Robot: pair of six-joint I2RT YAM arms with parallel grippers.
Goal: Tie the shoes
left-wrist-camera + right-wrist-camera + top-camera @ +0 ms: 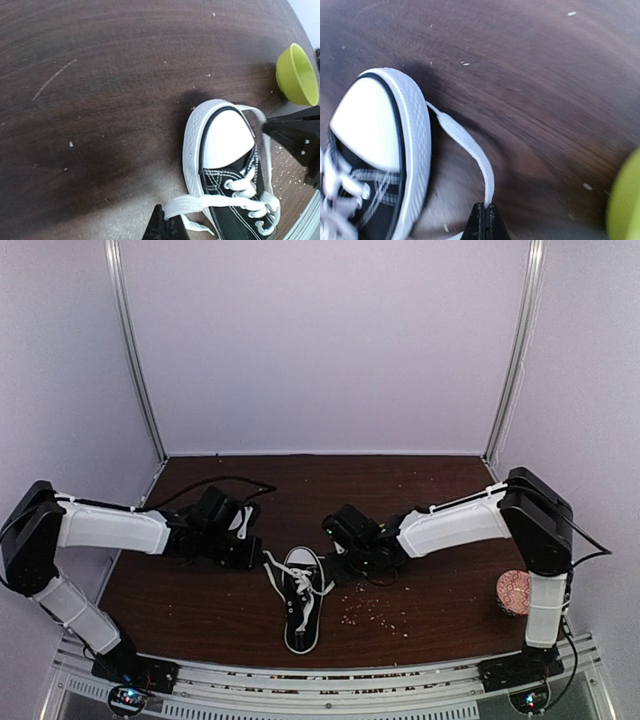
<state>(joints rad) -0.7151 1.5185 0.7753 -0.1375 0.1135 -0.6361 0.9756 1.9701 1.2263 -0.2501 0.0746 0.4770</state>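
The shoe is beside my left gripper, which holds its lace low [192, 204], so I should lift that lace over the shoe and wrap my right gripper's lace [470, 145] around it.
One black sneaker [302, 598] with a white toe cap lies on the dark wooden table [200, 600], its toe pointing away from the arm bases. My left gripper [167, 223] sits low at the shoe's left side, shut on a flat white lace [210, 202] that runs from the eyelets. On the shoe's right side, my right gripper [484, 214] is shut on the other white lace [470, 145], which curves back past the toe cap [367, 120]. From above, the left gripper [252, 548] and right gripper [338, 558] flank the toe.
A lime-green bowl [297, 75] stands to the right of the shoe's toe, near the right arm. A pink patterned cup [514, 592] sits by the right table edge. Crumbs [372, 612] are scattered right of the shoe. White walls enclose the table.
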